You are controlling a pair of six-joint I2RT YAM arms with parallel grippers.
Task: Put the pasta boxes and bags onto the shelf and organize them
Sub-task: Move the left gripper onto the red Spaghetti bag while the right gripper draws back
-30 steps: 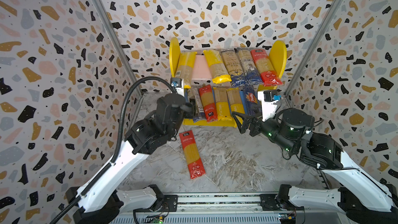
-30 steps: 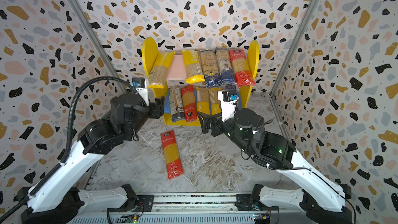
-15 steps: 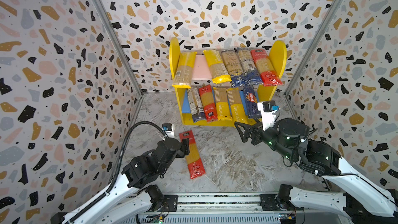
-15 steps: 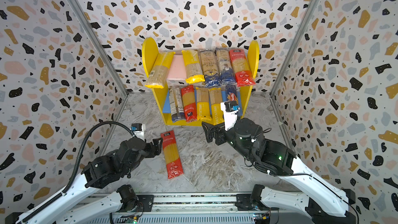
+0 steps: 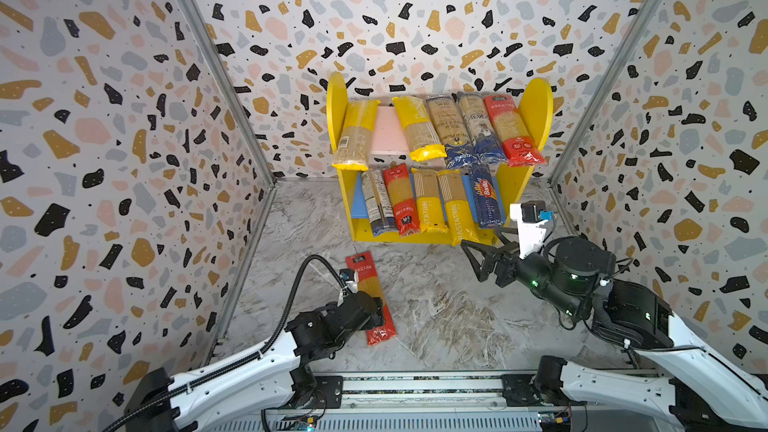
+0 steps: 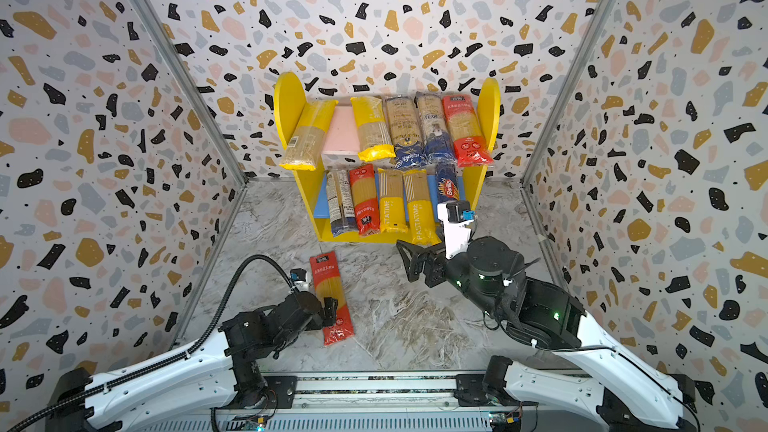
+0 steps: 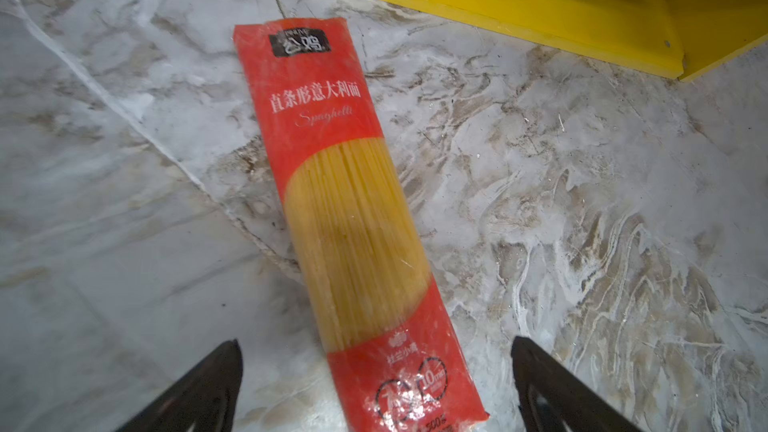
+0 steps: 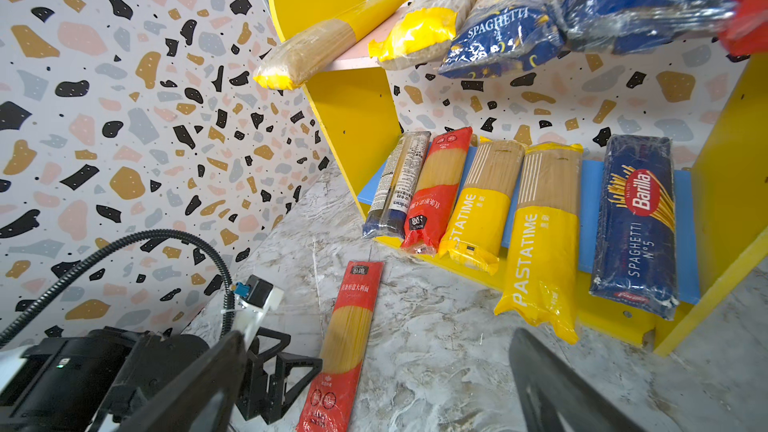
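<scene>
The open fingers of my left gripper are on either side of the red spaghetti pack's narrow width (image 7: 396, 352), so I should keep going down until they are beside the pack's long sides (image 7: 456, 344), then close them.
A red spaghetti pack (image 7: 349, 209) lies flat on the marble floor in front of the shelf (image 5: 336, 110), also in a top view (image 6: 330, 297). My left gripper (image 7: 376, 342) is open wide, low over the pack's near end, with a finger on each side and neither touching it. In both top views it hangs there (image 5: 376, 311) (image 6: 330, 311). My right gripper (image 5: 471, 261) (image 8: 378, 336) hovers open and empty before the shelf's right front corner. Several pasta packs (image 5: 419, 128) lie on the pink upper board, several more (image 5: 428, 205) on the blue lower board.
Terrazzo-patterned walls (image 5: 124, 160) close in the left, back and right. The shelf stands against the back wall. A bare strip of pink board (image 5: 388, 130) shows between two upper packs. The arms' rail (image 5: 415, 388) runs along the near edge. A black cable (image 5: 299, 284) arcs over my left arm.
My left arm swung down from the shelf's left side to the red pack on the floor, and its jaws widened. My right gripper drew back a little from the shelf front.
</scene>
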